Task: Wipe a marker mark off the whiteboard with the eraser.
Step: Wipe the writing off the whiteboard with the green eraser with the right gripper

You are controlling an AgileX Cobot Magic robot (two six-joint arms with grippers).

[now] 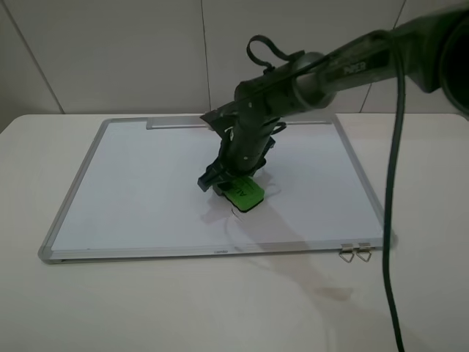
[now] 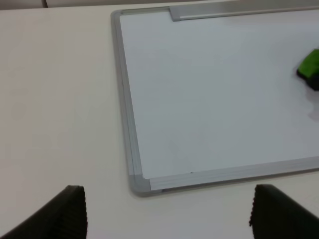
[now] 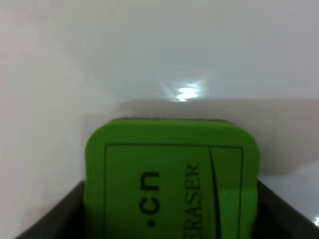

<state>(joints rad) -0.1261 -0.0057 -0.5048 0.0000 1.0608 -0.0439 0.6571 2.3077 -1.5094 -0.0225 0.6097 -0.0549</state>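
Note:
My right gripper needs to move the eraser back, because a thin dark stroke (image 1: 234, 213) shows past the eraser's near edge. It should sweep the eraser over that spot, toward my left gripper's side.
The whiteboard (image 1: 139, 183) lies flat on the table, its white face framed in silver-grey. My right gripper (image 1: 236, 183) reaches across from the right and is shut on the green eraser (image 1: 245, 193), which it presses onto the board near its middle. In the right wrist view the eraser (image 3: 172, 179) fills the space between the dark fingers (image 3: 50, 221). Of the marker mark, only a thin dark stroke (image 1: 234, 213) peeks out at the eraser's near edge. My left gripper (image 2: 169, 219) hovers open over the table off the whiteboard's (image 2: 209, 99) near left corner. The eraser (image 2: 311, 67) shows at this view's edge.
A grey tray strip (image 1: 176, 125) runs along the board's far edge. Two metal clips (image 1: 355, 253) lie at its near right corner. A black cable (image 1: 394, 191) hangs down on the right. Pale tabletop (image 1: 183, 308) surrounds the board.

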